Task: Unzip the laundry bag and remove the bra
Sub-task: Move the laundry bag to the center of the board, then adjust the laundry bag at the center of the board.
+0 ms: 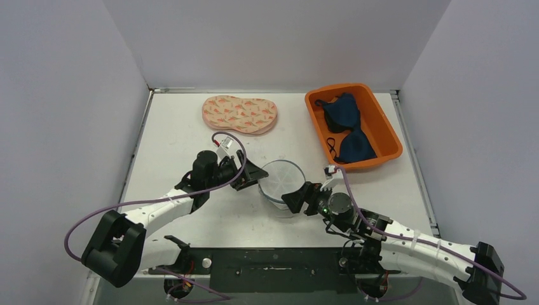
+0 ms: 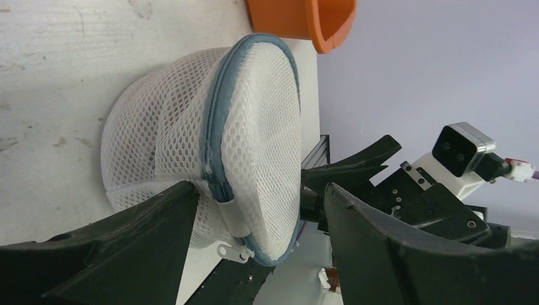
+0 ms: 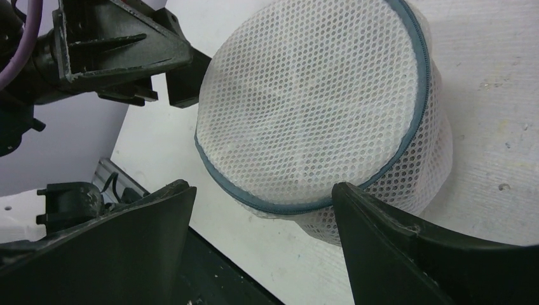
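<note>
The zipper pull (image 2: 235, 253) is hanging behind my left gripper's fingers, so my right gripper should pinch the near rim (image 1: 274, 200) while my left gripper moves back to the pull.
The laundry bag (image 1: 281, 180) is a round white mesh drum with a blue zipper around its lid, standing mid-table. It is zipped; the zipper pull (image 2: 232, 251) hangs at its near edge. No bra shows through the mesh. My left gripper (image 1: 253, 176) is at the bag's left side, open, its jaws straddling the zipper rim (image 2: 260, 190). One finger (image 2: 146, 235) touches the mesh wall, while the other stands off the lid. My right gripper (image 1: 293, 198) is open at the bag's near right edge (image 3: 264, 187), with one finger (image 3: 381, 229) beside the mesh.
An orange bin (image 1: 389, 130) at the back right holds dark blue garments (image 1: 346, 127). A pink patterned padded garment (image 1: 240, 114) lies at the back centre. Grey walls enclose the table on three sides. The black arm mount runs along the near edge.
</note>
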